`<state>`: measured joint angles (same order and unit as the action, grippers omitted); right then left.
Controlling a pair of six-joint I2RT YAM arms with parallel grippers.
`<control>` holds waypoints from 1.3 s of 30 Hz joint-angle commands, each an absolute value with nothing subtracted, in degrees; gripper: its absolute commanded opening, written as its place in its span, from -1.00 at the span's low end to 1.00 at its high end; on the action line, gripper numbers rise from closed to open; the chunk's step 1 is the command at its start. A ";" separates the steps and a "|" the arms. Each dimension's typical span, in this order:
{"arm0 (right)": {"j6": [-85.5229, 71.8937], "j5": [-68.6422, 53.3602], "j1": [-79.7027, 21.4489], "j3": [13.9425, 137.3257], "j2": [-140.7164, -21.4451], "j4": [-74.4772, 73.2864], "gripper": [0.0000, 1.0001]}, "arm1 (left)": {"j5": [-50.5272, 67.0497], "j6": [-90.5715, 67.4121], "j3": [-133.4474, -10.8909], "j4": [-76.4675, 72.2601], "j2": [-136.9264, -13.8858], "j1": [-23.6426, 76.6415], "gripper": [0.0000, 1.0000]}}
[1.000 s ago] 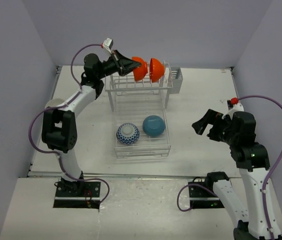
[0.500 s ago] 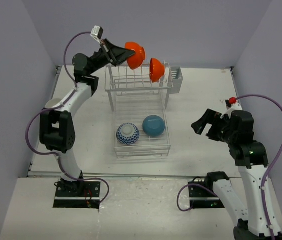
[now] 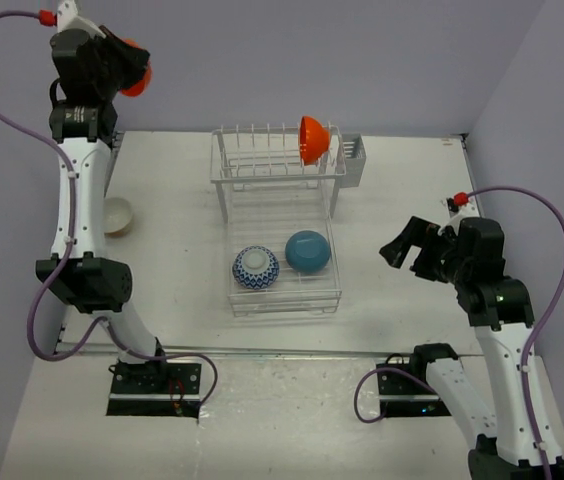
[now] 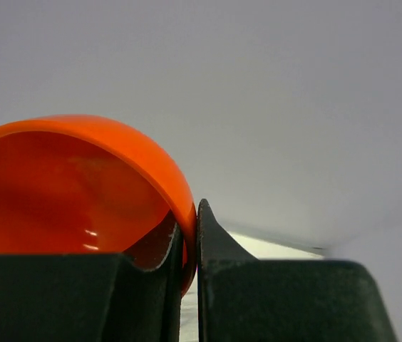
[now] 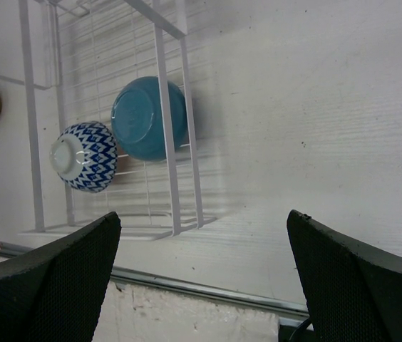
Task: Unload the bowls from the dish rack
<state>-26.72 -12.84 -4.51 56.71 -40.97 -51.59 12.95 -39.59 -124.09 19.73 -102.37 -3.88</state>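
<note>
The robot's left gripper holds the orange bowl by its rim point(image 4: 144, 148) and the cream bowl point(image 3: 118, 216) is empty, so the robot should keep moving the orange bowl over until it fits inside the cream bowl.
My left gripper point(image 3: 122, 68) is raised high at the far left, shut on the rim of an orange bowl point(image 3: 135, 80); the left wrist view shows that bowl point(image 4: 73, 185) pinched between the fingers. A second orange bowl point(image 3: 311, 139) stands on edge among the tines of the white dish rack point(image 3: 224, 170). A blue-and-white bowl point(image 3: 256, 268) and a teal bowl point(image 3: 307, 251) lie upside down on the rack's flat tray; both also show in the right wrist view, the patterned one point(image 5: 83, 157) left of the teal one point(image 5: 148, 118). A cream bowl point(image 3: 117, 215) sits on the table at left. My right gripper point(image 3: 408, 250) is open, right of the rack.
A grey cutlery caddy point(image 3: 353, 160) hangs on the rack's right end. Purple walls close in the table on three sides. The table's near edge point(image 5: 208, 285) runs below my right gripper.
My left arm has lifted the orange bowl off the rack's tines and swung it up and far to the left. The right arm has barely moved.
</note>
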 commanded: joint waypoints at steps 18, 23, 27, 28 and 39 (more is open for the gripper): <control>-26.02 -14.59 -5.36 57.30 -43.16 -49.13 0.98 | -28.83 -26.54 -102.22 47.55 -110.30 -8.78 -1.00; -25.93 -14.24 -5.36 57.57 -43.15 -49.39 0.98 | -26.90 -26.10 -99.50 46.32 -111.62 -11.16 -1.00; -26.02 -14.33 -5.36 57.31 -42.89 -49.31 0.98 | -24.96 -25.67 -97.57 44.74 -113.11 -12.39 -1.00; -26.02 -14.33 -5.36 57.30 -42.89 -49.31 0.98 | -24.61 -25.58 -97.30 44.56 -113.29 -12.57 -1.00; -26.45 -14.06 -5.36 57.04 -42.63 -49.13 0.98 | -21.71 -24.79 -96.15 43.16 -116.63 -12.57 -1.00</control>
<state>-26.76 -13.19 -4.99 56.71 -43.07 -51.00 -22.31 -26.06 -96.62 45.74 -116.62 -12.38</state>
